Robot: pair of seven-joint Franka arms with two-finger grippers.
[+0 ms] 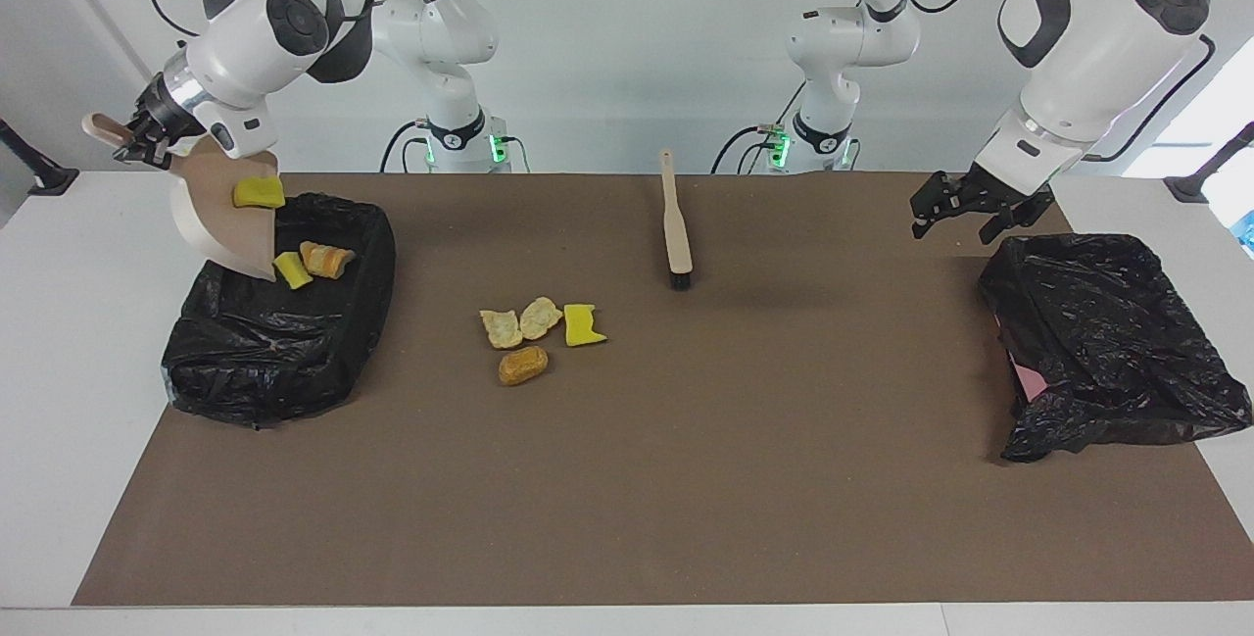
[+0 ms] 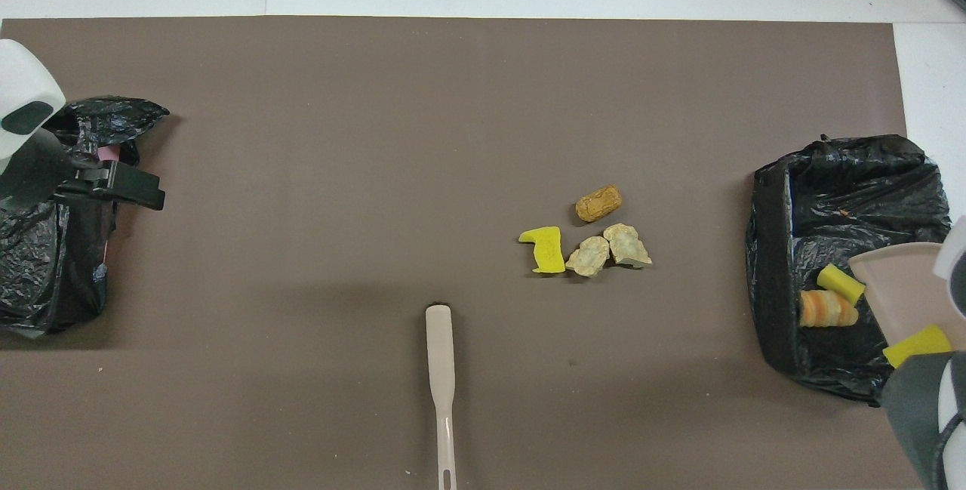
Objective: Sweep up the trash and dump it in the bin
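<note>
Trash scraps [image 2: 589, 257] are still in the middle of the table, and my right gripper is holding the dustpan. Next, I bring the dustpan to my left gripper so that my right gripper will be free for the brush [image 2: 440, 355].
My right gripper [image 1: 132, 138] is shut on the handle of the beige dustpan [image 1: 220, 215], which is tilted steeply over the black-lined bin [image 1: 274, 362] at the right arm's end of the table. One yellow sponge scrap [image 1: 258, 191] still clings to the pan. Another yellow scrap [image 1: 291, 269] and an orange-brown lump [image 1: 326, 259] lie in the bin at the pan's lip. Several more trash scraps [image 1: 542, 327] sit together mid-table. The beige brush [image 1: 675, 224] lies nearer to the robots than these scraps. My left gripper [image 1: 955, 213] hangs open and holds nothing, over the mat beside a black bag.
A crumpled black bag [image 1: 1107, 342] lies at the left arm's end of the table, with something pink showing inside. The brown mat [image 1: 686, 499] covers most of the white table.
</note>
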